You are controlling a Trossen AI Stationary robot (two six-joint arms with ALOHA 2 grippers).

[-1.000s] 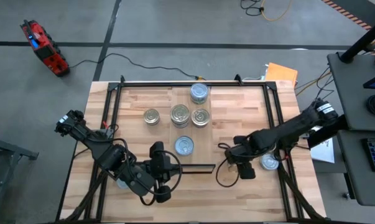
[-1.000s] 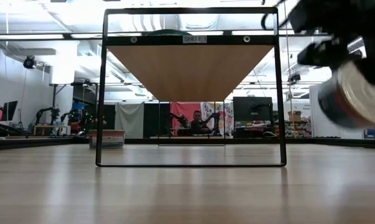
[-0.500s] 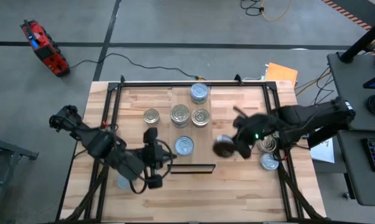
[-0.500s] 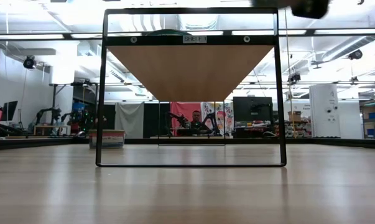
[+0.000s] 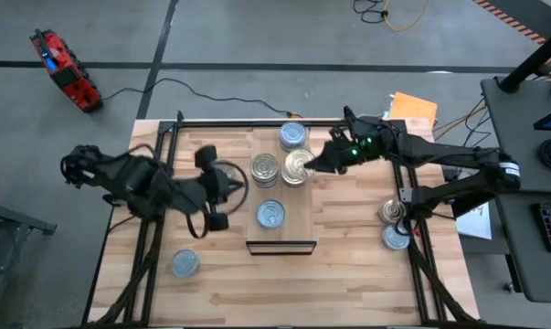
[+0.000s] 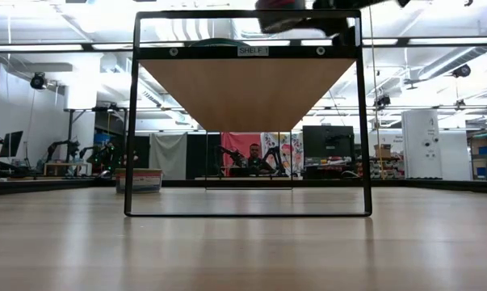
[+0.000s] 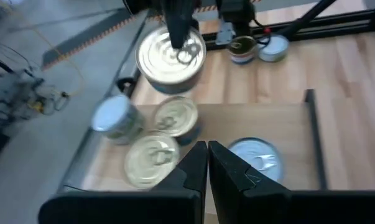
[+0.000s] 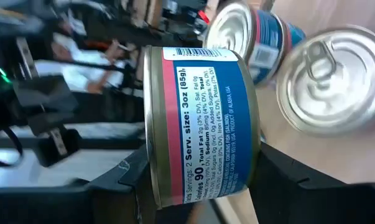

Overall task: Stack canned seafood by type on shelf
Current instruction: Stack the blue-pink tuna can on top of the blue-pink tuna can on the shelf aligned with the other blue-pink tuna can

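Note:
The robot's right gripper should keep going down until the two tins touch and then let go, as the held tin's ring-pull lid (image 5: pixel 295 165) points up over the clear top of the single gold-topped tin (image 7: pixel 176 116).
The shelf (image 5: pixel 280 236) is a pale plank with a dark front edge, seen from below in the low view (image 6: pixel 247 89). On it stand two blue-grey-topped tins (image 5: pixel 292 137) (image 5: pixel 270 215) and gold-topped tins (image 5: pixel 264 169) (image 7: pixel 175 115). My right gripper (image 5: pixel 319 161) is shut on a blue-labelled, ring-topped tin (image 8: pixel 199 124) (image 7: pixel 171 56), above the gold-topped tin on the shelf's right side. My left gripper (image 5: pixel 211 187) (image 7: pixel 207 163) hovers shut and empty over the table, left of the shelf. My right gripper clamps the tin by its two flat ends. One finger (image 7: pixel 176 28) lies across the ring-pull lid (image 7: pixel 159 59), the other (image 8: pixel 280 168) on the bottom. The fingers come nearly level from the table's right. The tin hangs clear of the tins below, lid tilted leftward.
On the bare table, one blue-grey-topped tin (image 5: pixel 185 263) stands near left, a gold-topped tin (image 5: pixel 391 212) and a blue-grey-topped one (image 5: pixel 396 238) at the right edge. Black frame rails (image 5: pixel 284 122) run round the table. An orange sheet (image 5: pixel 412 105) lies beyond the far right corner.
My right gripper has carried the tin up from the table's right side and toward the far left, over the shelf, rolling its wrist on the way. My left gripper has risen and drawn back from near the shelf's front edge toward the far left, staying shut.

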